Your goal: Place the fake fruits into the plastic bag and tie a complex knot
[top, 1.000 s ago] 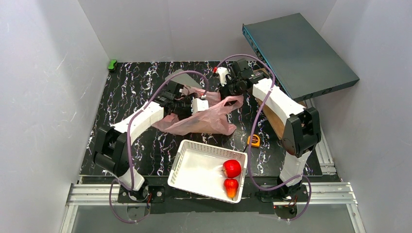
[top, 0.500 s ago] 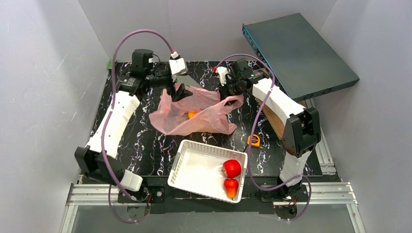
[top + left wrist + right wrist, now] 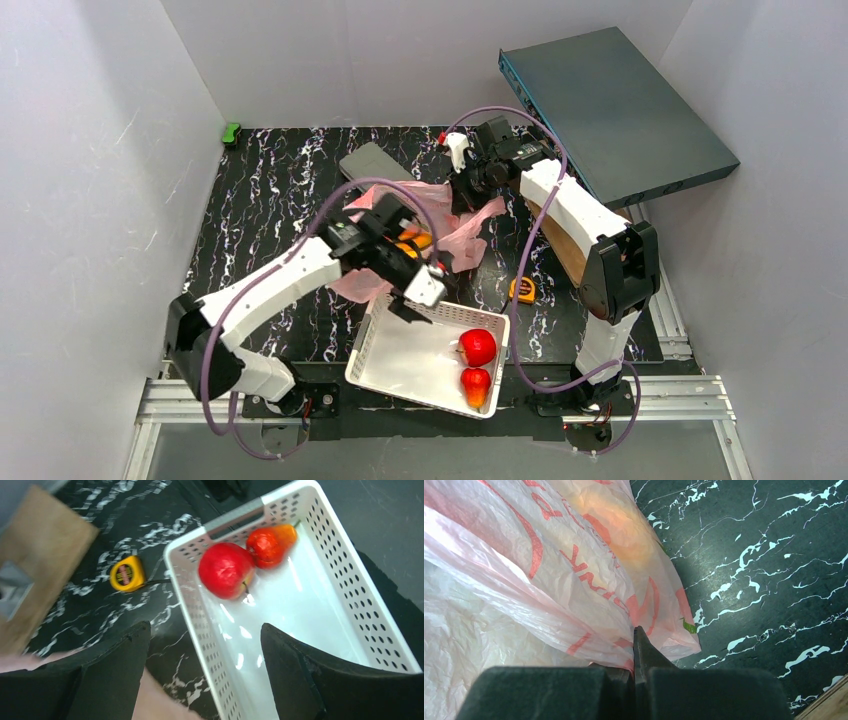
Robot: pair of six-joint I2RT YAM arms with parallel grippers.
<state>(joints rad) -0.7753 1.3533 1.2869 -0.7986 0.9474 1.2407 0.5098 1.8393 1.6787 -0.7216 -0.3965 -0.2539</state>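
Observation:
The red apple's stem side [image 3: 463,349] is free in front of my left gripper's open fingers, so I should move down next toward the red apple until the fingers are on both sides of it.
The pink plastic bag [image 3: 470,222] lies mid-table, partly hidden by my left arm. My right gripper [image 3: 463,195] is shut on its edge, and the right wrist view shows the jaws [image 3: 636,630] pinching the bag [image 3: 524,580]. An orange-yellow mango [image 3: 414,240] shows in the bag, and through the plastic in the right wrist view [image 3: 624,520]. The red apple [image 3: 478,346] and the small red pointed fruit [image 3: 476,385] lie in the white basket [image 3: 400,370]. My left gripper [image 3: 410,300] is open and empty above the basket's far left rim [image 3: 205,627], with the apple [image 3: 225,570] and the pointed fruit [image 3: 270,542] ahead of it. The banana is hidden.
A yellow tape measure [image 3: 521,289] lies right of the bag and also shows in the left wrist view [image 3: 127,573]. A dark flat panel [image 3: 610,110] leans at the back right over a wooden board [image 3: 568,250]. A grey pad [image 3: 370,162] and a green object [image 3: 231,131] lie at the back.
My left arm rose from the bag and swung over to the basket's far left rim. The right gripper stayed shut on the bag, which bunched up towards it.

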